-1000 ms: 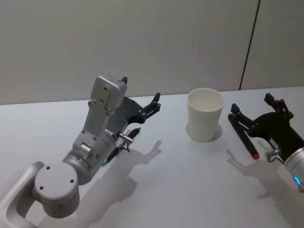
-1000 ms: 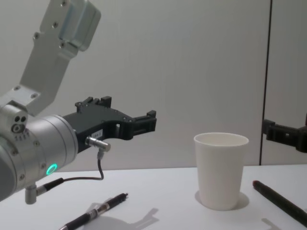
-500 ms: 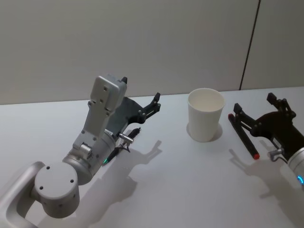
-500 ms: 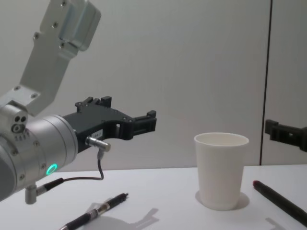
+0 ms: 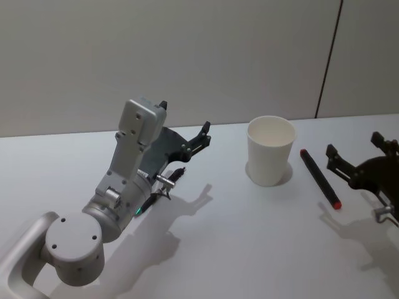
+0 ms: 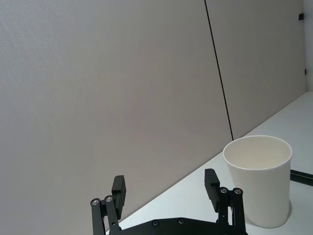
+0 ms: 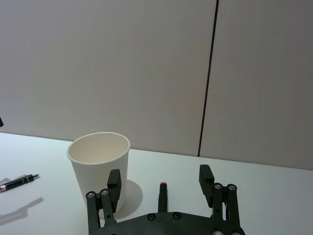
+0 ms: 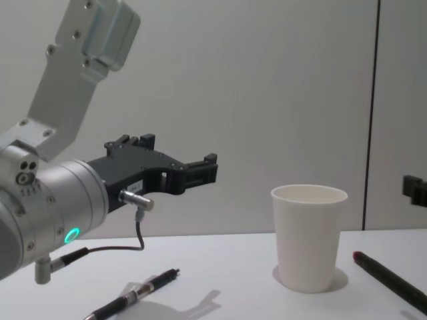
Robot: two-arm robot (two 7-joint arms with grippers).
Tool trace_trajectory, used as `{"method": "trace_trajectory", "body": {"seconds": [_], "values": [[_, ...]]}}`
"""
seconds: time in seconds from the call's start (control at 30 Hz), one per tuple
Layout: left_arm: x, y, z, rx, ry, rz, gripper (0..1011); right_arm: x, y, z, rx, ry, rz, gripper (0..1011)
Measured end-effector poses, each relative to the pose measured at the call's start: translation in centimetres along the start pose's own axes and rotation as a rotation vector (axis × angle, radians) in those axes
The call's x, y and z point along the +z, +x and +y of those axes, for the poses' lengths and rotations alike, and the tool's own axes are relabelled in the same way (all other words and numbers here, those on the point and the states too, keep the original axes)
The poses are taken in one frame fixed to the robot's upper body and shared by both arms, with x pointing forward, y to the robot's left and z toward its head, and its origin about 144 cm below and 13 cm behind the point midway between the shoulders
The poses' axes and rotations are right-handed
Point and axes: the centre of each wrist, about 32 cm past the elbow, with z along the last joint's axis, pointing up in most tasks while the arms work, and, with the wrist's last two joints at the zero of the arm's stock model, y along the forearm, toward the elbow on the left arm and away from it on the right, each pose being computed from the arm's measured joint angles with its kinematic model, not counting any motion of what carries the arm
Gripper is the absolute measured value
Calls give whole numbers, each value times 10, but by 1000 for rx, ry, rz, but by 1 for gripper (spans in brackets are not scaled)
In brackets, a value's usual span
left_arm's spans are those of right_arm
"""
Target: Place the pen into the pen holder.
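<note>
My gripper will lower the red-tipped pen into the white paper cup, which will then tilt and shift a little because it stands free on a narrow base.
The pen holder, a white paper cup, stands upright on the table. A black pen with a red tip lies just right of it. My right gripper hovers open to the right of this pen, apart from it, holding nothing. A second black pen with silver parts lies on the table under my left arm. Open and empty, my left gripper is raised above the table, well left of the cup.
The white table has free room in front of the cup and between the two arms. A grey wall with a dark vertical seam closes off the back.
My right gripper has drawn back to the right, away from the red-tipped pen, which now lies uncovered. Left arm, cup and both pens have not moved.
</note>
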Motion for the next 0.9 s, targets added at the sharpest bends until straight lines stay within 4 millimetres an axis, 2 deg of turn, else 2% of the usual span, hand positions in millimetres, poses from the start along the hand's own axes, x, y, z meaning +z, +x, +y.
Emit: {"method": "trace_trajectory", "body": {"seconds": [0.53, 0.9], "values": [[0, 0, 0, 0, 0, 0, 1001, 12, 6, -23, -54, -41, 41, 1002], [0, 0, 0, 0, 0, 0, 1001, 23, 13, -15, -99, -85, 68, 1001]]}}
